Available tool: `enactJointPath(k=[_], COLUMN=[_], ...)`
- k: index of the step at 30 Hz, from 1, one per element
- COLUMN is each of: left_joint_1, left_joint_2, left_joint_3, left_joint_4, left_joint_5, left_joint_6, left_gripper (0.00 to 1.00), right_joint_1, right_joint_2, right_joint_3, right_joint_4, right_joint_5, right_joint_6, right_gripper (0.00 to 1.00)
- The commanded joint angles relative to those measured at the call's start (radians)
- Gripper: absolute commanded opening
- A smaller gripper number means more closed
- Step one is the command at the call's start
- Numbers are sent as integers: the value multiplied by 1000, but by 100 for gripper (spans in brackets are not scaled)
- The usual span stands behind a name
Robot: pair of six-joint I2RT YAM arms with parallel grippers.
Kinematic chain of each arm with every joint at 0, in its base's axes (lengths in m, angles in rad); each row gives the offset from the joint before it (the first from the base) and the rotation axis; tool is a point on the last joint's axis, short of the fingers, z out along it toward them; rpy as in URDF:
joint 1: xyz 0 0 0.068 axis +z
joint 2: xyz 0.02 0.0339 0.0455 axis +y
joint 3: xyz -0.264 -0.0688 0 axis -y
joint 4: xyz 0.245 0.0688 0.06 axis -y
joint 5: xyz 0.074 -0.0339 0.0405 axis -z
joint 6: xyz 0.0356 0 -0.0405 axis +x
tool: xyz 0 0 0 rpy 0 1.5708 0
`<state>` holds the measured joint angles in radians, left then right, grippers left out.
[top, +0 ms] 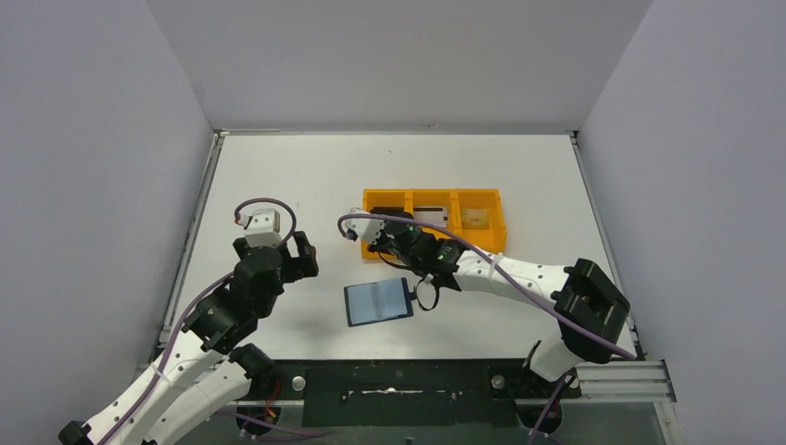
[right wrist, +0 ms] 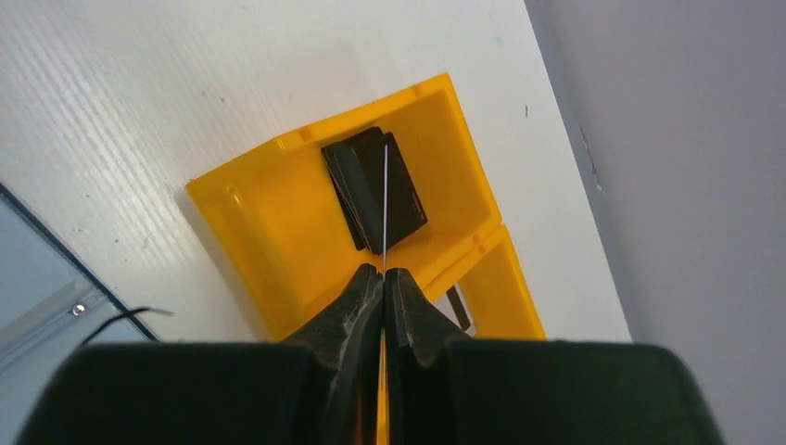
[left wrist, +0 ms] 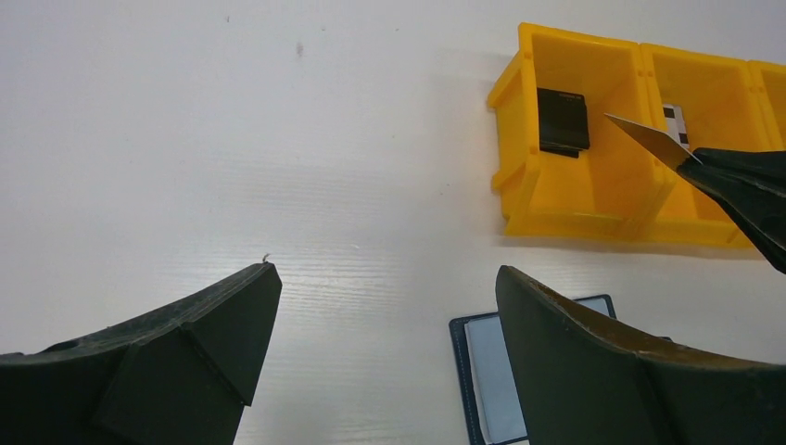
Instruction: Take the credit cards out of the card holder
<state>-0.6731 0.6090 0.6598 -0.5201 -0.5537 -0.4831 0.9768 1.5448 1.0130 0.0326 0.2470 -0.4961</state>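
Observation:
The black credit card (left wrist: pixel 652 139) is edge-on above the open compartment of black credit cards (right wrist: pixel 360 190), so the robot's right gripper goes on lowering until the card is inside, then lets go.
The card holder (top: pixel 378 302) lies open on the table, navy with blue-grey pockets; its corner shows in the left wrist view (left wrist: pixel 489 366). My right gripper (right wrist: pixel 384 272) is shut on a thin black credit card (right wrist: pixel 385 199), held edge-on over the orange tray's left compartment (right wrist: pixel 269 232). From the left wrist, that card (left wrist: pixel 647 139) sticks out of the right fingers (left wrist: pixel 746 190). Black credit cards (right wrist: pixel 406 190) lie in that compartment (left wrist: pixel 563 120). My left gripper (left wrist: pixel 386 271) hangs open over bare table, left of the card holder, holding nothing.
The orange three-compartment tray (top: pixel 436 193) stands behind the card holder, with a card in the middle bin (top: pixel 431 215) and a tan one in the right bin (top: pixel 477 218). Grey walls enclose the table on three sides.

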Motion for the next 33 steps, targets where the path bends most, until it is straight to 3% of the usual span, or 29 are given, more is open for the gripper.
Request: enactJointPath(k=[1,13,33], left_joint_1=[8,17,22], left_joint_2=[-12,-1,18], left_joint_3=[3,15,20], left_joint_4=[58,46,40], left_joint_5=[-15,27,31], left_joint_6=[23,34,29], left_gripper=[88,90,91], right_joint_1=[-33,-111,-152], right_joint_2=[19,147,265], right_joint_3=[114,227,237], right_joint_4=[-98,-236,-56], right_joint_5=[-206,-232,-223], right_joint_6=[-195,-275,-349], right_gripper=[0,0,3])
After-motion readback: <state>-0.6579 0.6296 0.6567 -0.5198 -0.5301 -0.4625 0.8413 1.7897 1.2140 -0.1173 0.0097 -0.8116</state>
